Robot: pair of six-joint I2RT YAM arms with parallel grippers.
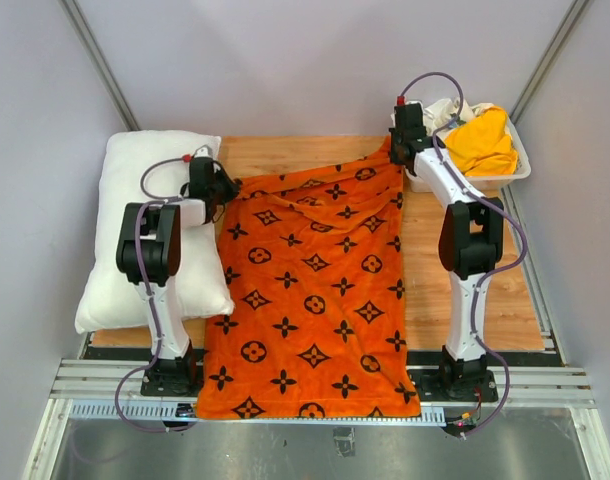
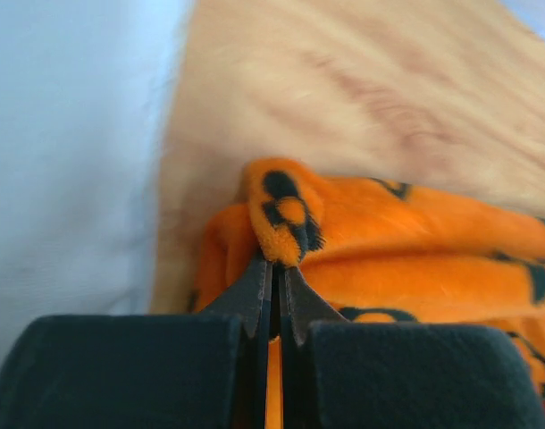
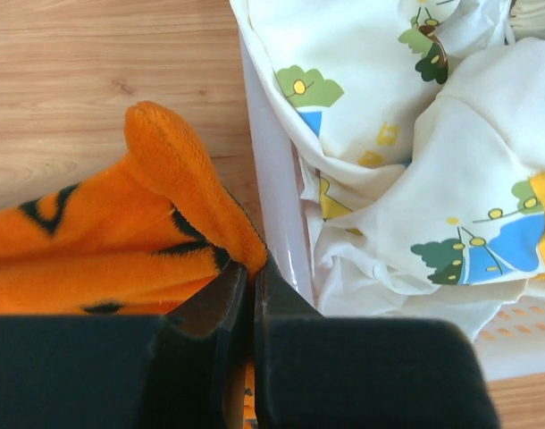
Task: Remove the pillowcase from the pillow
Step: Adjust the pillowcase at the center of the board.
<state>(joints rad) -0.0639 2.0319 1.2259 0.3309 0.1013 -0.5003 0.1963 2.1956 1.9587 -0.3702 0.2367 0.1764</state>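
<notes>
Next, I pull the pillowcase's corner left toward the white pillow with my left gripper before lifting, because the pillowcase's left side slants inward at its far end [image 1: 307, 176].
The orange pillowcase [image 1: 310, 300] with black motifs lies spread flat down the middle of the wooden table, its near end hanging over the front rail. The white pillow [image 1: 145, 170] lies bare at the left, beside it. My left gripper [image 1: 228, 187] is shut on the pillowcase's far left corner [image 2: 281, 214]. My right gripper [image 1: 398, 152] is shut on the far right corner [image 3: 188, 188], next to the white basket. The left arm lies over the pillow.
A white basket [image 1: 517, 172] at the far right holds a plain yellow-orange cloth [image 1: 482, 142] and a white floral-print cloth [image 3: 406, 143]. Its rim [image 3: 277, 197] is close to my right fingers. Grey walls enclose the table.
</notes>
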